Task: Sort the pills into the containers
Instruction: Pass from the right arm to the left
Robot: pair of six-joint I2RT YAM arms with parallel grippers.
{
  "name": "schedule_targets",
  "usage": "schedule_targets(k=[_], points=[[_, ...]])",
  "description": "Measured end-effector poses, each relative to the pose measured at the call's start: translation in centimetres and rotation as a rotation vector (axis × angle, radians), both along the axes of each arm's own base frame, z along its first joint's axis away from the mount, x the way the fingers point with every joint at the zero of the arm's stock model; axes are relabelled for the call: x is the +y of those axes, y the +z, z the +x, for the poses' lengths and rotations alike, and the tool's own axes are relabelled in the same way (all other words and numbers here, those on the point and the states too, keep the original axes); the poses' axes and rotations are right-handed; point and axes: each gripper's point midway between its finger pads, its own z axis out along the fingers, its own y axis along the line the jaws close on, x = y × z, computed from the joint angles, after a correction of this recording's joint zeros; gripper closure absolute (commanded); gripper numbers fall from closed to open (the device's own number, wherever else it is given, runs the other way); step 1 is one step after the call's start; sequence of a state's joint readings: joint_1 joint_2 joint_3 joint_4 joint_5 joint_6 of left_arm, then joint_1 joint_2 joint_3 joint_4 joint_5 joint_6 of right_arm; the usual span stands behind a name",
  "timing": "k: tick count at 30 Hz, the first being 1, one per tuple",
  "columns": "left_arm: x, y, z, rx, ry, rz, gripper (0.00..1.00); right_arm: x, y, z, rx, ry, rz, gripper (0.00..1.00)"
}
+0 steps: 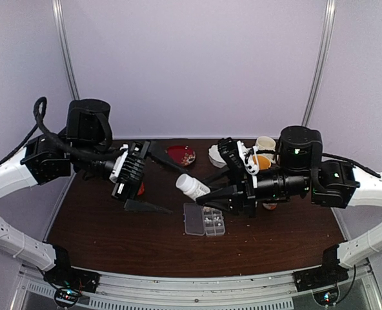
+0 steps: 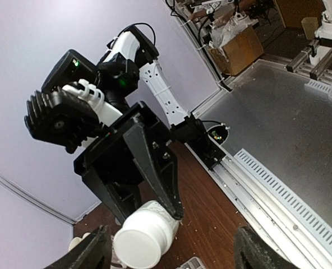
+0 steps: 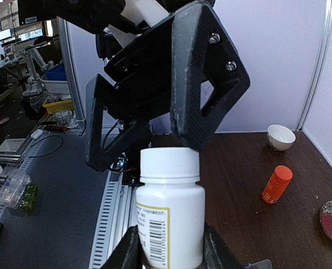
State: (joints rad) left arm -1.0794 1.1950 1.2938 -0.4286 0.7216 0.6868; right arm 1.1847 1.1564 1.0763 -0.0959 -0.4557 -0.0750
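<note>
The tilted bottle's cap [image 1: 181, 182] sits off-centre in my open left gripper, so my left gripper should line up with the bottle [image 1: 195, 189] before closing on the cap.
My right gripper [image 1: 209, 192] is shut on a white pill bottle [image 1: 192, 186] and holds it tilted above the table, cap toward the left arm. In the right wrist view the bottle [image 3: 169, 207] stands between my right gripper's [image 3: 171, 255] fingers, cap on. My left gripper [image 1: 177, 191] is open, with its fingers on either side of the cap and not touching it. The left wrist view shows the cap [image 2: 143, 240] facing the camera between that gripper's [image 2: 174, 259] spread fingers. The clear pill box [image 1: 204, 219] lies open below the bottle, with whitish pills in some cells. Tiny specks [image 2: 217, 223] lie on the table.
A red plate [image 1: 180, 154], a white bowl [image 1: 216, 155] and a mug [image 1: 264, 144] stand at the back. An orange bottle [image 3: 277, 184] and another white bowl [image 3: 281, 136] stand on the left side. The table's near edge is a metal rail [image 2: 278, 196].
</note>
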Motion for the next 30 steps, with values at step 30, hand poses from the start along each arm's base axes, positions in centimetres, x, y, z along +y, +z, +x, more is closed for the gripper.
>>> schedule_targets(k=[30], points=[[-0.5,-1.7,1.5,-0.226,0.013,0.099,0.50,1.1,-1.7,0.1,0.170,0.022,-0.112,1.00]])
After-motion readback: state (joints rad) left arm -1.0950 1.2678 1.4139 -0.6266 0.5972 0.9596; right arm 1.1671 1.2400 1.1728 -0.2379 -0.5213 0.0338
